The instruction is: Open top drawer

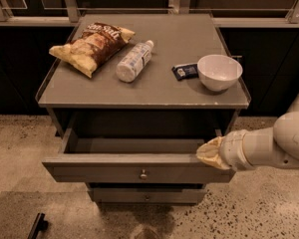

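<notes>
My gripper is at the corner of the top drawer's front panel (226, 174). Next, I lift away from it, reach inside the drawer (181, 146) and pull from behind the panel.
The top drawer (99, 172) of the grey cabinet is pulled out well in front of the cabinet top, and its inside shows dark and bare. Its flat grey front carries one small round metal knob (143, 174). My gripper (208, 154) comes in from the right on a white arm and rests at the drawer's right front corner, on the top edge of the front panel. A narrower lower drawer front (147, 196) sits shut beneath it.
On the cabinet top (159, 91) lie a chip bag (91, 46), a plastic bottle on its side (133, 60), a small dark packet (185, 71) and a white bowl (219, 71). Speckled floor surrounds the cabinet. A dark object (37, 226) lies at the bottom left.
</notes>
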